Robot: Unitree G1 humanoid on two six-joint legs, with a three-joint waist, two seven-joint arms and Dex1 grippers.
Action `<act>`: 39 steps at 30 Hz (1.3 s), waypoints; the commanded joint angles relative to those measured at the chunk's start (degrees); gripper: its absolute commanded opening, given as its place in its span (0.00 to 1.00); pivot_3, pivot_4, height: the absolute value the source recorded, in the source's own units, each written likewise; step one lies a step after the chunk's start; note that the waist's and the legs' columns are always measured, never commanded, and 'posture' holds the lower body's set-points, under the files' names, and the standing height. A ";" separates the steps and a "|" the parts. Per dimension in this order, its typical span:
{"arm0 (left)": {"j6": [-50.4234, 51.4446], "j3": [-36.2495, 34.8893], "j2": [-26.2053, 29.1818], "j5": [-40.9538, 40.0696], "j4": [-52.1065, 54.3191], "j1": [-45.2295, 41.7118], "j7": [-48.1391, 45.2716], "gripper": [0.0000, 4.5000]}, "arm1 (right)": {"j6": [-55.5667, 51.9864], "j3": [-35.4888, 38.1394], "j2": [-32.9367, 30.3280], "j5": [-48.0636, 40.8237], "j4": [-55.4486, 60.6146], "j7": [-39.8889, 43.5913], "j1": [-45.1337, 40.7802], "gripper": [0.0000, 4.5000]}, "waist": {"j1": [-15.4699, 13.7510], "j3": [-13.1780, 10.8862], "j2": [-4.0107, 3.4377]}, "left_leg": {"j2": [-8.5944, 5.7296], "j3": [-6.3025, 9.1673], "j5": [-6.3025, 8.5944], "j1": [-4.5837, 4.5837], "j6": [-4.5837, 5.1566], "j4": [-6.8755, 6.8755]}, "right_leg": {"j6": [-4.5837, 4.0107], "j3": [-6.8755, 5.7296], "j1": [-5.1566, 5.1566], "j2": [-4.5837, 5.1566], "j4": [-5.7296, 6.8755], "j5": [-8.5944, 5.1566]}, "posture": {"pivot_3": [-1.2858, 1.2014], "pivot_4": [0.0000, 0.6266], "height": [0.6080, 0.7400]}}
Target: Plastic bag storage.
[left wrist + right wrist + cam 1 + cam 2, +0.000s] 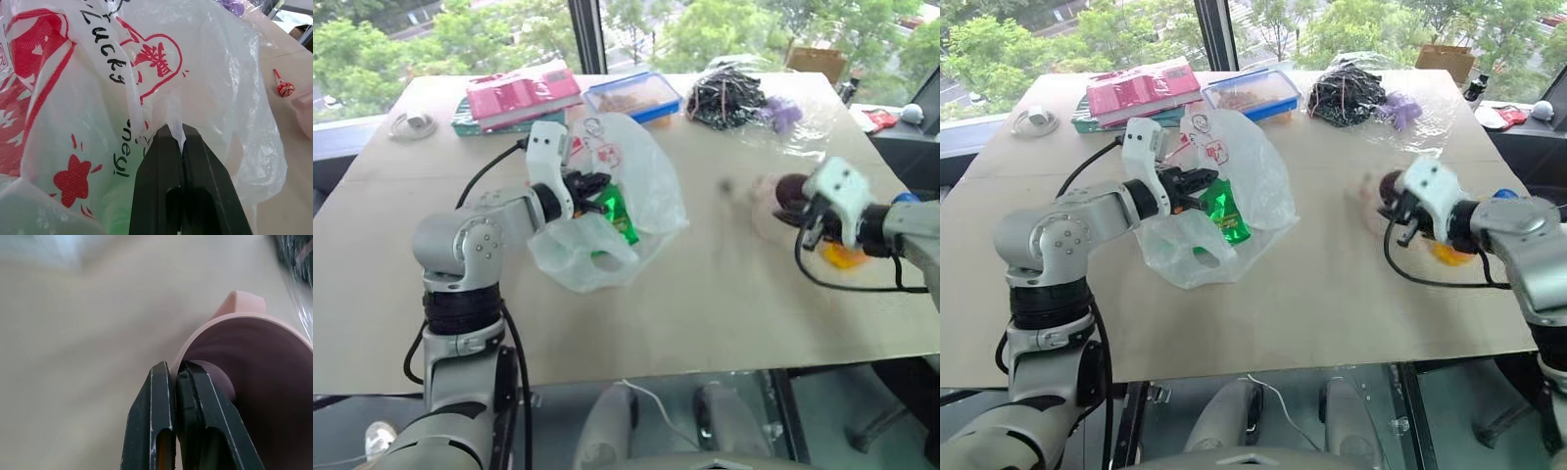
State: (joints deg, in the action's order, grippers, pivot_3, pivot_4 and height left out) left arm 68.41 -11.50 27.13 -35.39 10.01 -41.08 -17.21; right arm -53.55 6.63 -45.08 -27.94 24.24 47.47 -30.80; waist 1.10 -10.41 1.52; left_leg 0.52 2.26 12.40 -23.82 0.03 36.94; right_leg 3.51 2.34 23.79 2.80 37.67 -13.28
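Observation:
The bag's opening (625, 247) is hanging low around the green packet, so my left gripper needs to lift the fold of film (174, 119) to make room before the pink cup goes in.
The plastic bag (641, 181), thin translucent white with red prints, rests on the table at mid-left, its mouth held up. A shiny green packet (615, 215) shows through it. My left gripper (174, 133) is shut on a fold of the bag's film near its mouth, and from the head it sits at the bag's left side (595, 186). On the right, my right gripper (173, 369) is shut on the rim of a pink cup (254, 357) with a small handle. The cup (771, 201) is tilted above the table and looks blurred.
Along the far edge of the table (705, 323) stand a pink box on a green one (521, 93), a blue-rimmed lunchbox (633, 96) and clear wrap holding black cables (724, 96) and a purple item (783, 115). A small lollipop (284, 88) lies on the table. Something orange (843, 258) lies under my right wrist.

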 commanded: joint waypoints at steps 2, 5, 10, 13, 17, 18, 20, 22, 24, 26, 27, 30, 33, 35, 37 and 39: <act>0.42 -2.24 0.08 -1.48 0.76 -2.87 -0.27 0.00 | -11.45 7.19 7.68 -17.38 11.68 -6.86 -3.16 0.01 | -0.30 0.02 0.03 | 0.00 0.10 0.00 -0.01 0.00 0.00 | -0.01 -0.12 -0.02 -0.01 -0.01 0.00 | 0.52 0.24 1.00; 1.57 -4.13 -0.31 -3.69 0.51 -4.70 -1.04 0.00 | -13.90 6.38 18.79 -23.15 14.19 -16.87 -3.05 0.01 | -0.26 0.05 0.09 | -0.03 0.07 0.00 -0.04 0.00 0.09 | 0.00 -0.11 -0.07 0.04 -0.01 0.00 | 0.52 0.24 1.00; 4.78 -3.96 3.74 -8.35 1.94 -5.93 -7.04 0.00 | -10.99 1.90 29.54 -22.77 11.09 -24.19 -2.00 0.01 | -0.10 0.01 0.05 | -0.09 0.08 0.00 -0.06 0.00 0.16 | 0.01 -0.11 -0.02 0.07 0.11 0.00 | 0.52 0.24 1.00; 5.40 -0.77 9.65 -9.72 3.07 -5.30 -13.38 0.00 | -7.45 -2.44 33.63 -20.40 6.32 -24.26 -3.43 0.01 | 0.52 -0.01 0.04 | -0.07 0.06 0.00 -0.02 0.00 0.15 | 0.00 -0.08 0.00 0.04 0.16 0.00 | 0.52 0.24 1.00; 5.10 1.29 13.40 -10.44 2.49 -5.83 -17.70 0.00 | -0.81 -8.43 37.08 -15.13 -2.17 -22.44 -5.55 0.01 | 1.10 -0.03 -0.01 | -0.01 0.04 0.00 0.04 0.00 0.11 | 0.00 -0.06 0.00 -0.02 0.17 0.00 | 0.52 0.24 1.00; 5.20 1.48 13.83 -10.61 2.41 -6.02 -18.32 0.00 | 1.08 -9.84 38.11 -13.63 -4.71 -21.95 -6.32 0.01 | 1.19 -0.03 0.00 | -0.02 0.03 0.00 0.04 0.00 0.12 | 0.00 -0.05 0.00 -0.02 0.19 0.00 | 0.52 0.24 1.00; 5.01 1.80 14.37 -10.41 2.25 -6.22 -18.89 0.00 | 3.77 -11.43 39.79 -12.08 -8.03 -20.96 -7.48 0.01 | 1.24 -0.03 0.00 | -0.02 0.02 0.00 0.03 0.00 0.12 | 0.00 -0.04 0.01 -0.02 0.17 0.00 | 0.52 0.24 1.00; 5.31 1.53 14.79 -10.39 1.36 -6.76 -19.09 0.00 | 6.15 -11.97 41.43 -10.55 -10.85 -21.22 -8.45 0.01 | 1.22 -0.03 -0.01 | -0.01 0.03 0.00 0.02 0.00 0.11 | 0.00 -0.05 0.02 -0.02 0.17 0.00 | 0.52 0.24 1.00; 5.28 1.31 15.24 -10.38 0.73 -7.15 -19.39 0.00 | 7.83 -12.48 42.27 -9.25 -12.52 -21.20 -8.77 0.01 | 1.18 -0.03 -0.01 | -0.01 0.03 0.00 -0.01 0.00 0.10 | 0.00 -0.05 0.04 -0.02 0.15 0.00 | 0.52 0.24 1.00; 4.91 1.02 15.26 -10.02 -0.07 -7.69 -19.19 0.00 | 9.69 -13.05 42.59 -7.00 -13.92 -21.89 -9.07 0.01 | 1.18 -0.03 -0.01 | -0.02 0.03 0.00 -0.02 0.00 0.10 | 0.00 -0.05 0.04 -0.01 0.13 0.00 | 0.52 0.24 1.00; 4.61 0.86 15.11 -9.70 -0.75 -8.25 -18.91 0.00 | 10.66 -13.02 42.79 -5.73 -15.21 -22.58 -9.47 0.01 | 1.18 -0.03 -0.01 | -0.03 0.03 0.00 -0.02 0.00 0.10 | 0.00 -0.05 0.04 0.00 0.13 0.00 | 0.52 0.24 1.00; 3.34 0.55 14.04 -8.59 -2.82 -10.12 -17.53 0.00 | 9.73 -12.52 43.78 -8.12 -16.40 -19.91 -9.96 0.01 | 1.18 -0.03 -0.01 | -0.02 0.04 0.00 -0.01 0.00 0.10 | 0.00 -0.05 0.06 -0.01 0.17 0.00 | 0.52 0.24 1.00; 2.43 0.70 12.95 -7.81 -4.04 -11.44 -16.53 0.00 | 5.79 -14.12 44.01 -13.30 -14.47 -13.93 -9.69 0.01 | 1.24 -0.04 -0.01 | -0.01 0.04 0.00 -0.01 0.00 0.09 | -0.01 -0.05 0.06 -0.02 0.17 0.00 | 0.52 0.24 1.00; 1.72 0.62 12.24 -7.08 -5.05 -12.29 -15.55 0.00 | 6.74 -15.58 44.58 -11.57 -17.07 -13.30 -10.72 0.01 | 1.28 -0.04 -0.01 | -0.01 0.03 0.00 -0.01 0.00 0.08 | -0.01 -0.04 0.06 -0.02 0.15 0.00 | 0.52 0.24 1.00; 1.40 0.26 12.09 -6.61 -5.72 -12.67 -15.14 0.00 | 7.58 -15.33 44.91 -10.70 -18.95 -13.45 -11.42 0.01 | 1.35 -0.04 -0.02 | -0.01 0.01 0.00 0.00 0.00 0.08 | -0.01 -0.03 0.08 -0.02 0.17 0.00 | 0.52 0.24 1.00; 0.97 -0.51 12.49 -6.18 -6.26 -12.60 -14.84 0.00 | 7.35 -13.61 44.31 -10.59 -19.85 -14.40 -11.60 0.01 | 1.31 -0.04 -0.02 | -0.01 0.03 0.00 0.00 0.00 0.08 | -0.01 -0.03 0.09 -0.02 0.18 0.00 | 0.52 0.24 1.00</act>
State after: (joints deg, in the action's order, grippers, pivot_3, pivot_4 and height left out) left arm 70.81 -9.76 38.69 -41.94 3.62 -52.13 -32.34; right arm -47.22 -9.04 -0.57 -38.35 3.71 33.19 -41.09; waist 2.41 -10.45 1.50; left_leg 0.50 2.29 12.40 -23.83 0.03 37.02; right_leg 3.50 2.30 23.88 2.78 37.86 -13.28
